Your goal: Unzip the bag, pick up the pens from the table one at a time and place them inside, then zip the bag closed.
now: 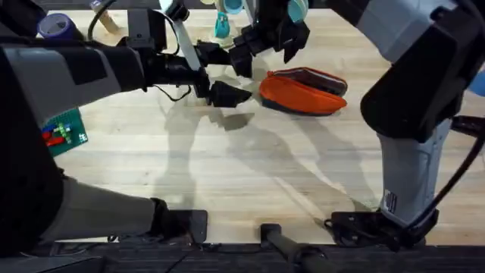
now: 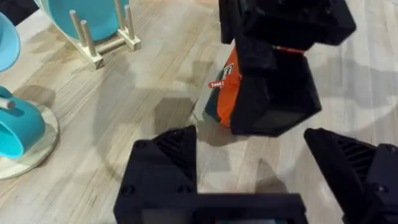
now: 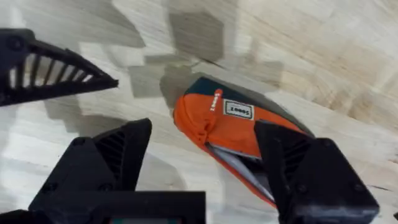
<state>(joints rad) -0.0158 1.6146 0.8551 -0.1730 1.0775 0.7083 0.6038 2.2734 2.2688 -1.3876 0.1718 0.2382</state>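
The zipper tab (image 2: pixel 216 84) is at the bag's labelled end, so I expect the bag's gaping opening (image 1: pixel 317 79) to close behind the tab when I pull the tab toward the bag's far end.
The orange bag (image 1: pixel 303 92) lies on the table (image 1: pixel 227 174) right of centre, its top edge gaping to show dark lining. My left gripper (image 1: pixel 227 94) hovers just left of the bag's end, open with nothing between its fingers. In the left wrist view the left gripper (image 2: pixel 249 138) faces the bag (image 2: pixel 225 93), partly hidden behind the right arm's black fingers (image 2: pixel 273 74). My right gripper (image 1: pixel 265 39) hangs open above and behind the bag's left end. In the right wrist view the right gripper (image 3: pixel 204 127) straddles the bag's labelled end (image 3: pixel 230 121). The pens are out of view.
A teal plate in a wooden rack (image 2: pixel 93 25) and a teal cup stand (image 2: pixel 18 130) sit at the back of the table. A green brick plate (image 1: pixel 64 133) lies at the left edge, a purple roll (image 1: pixel 54 26) at the far left corner.
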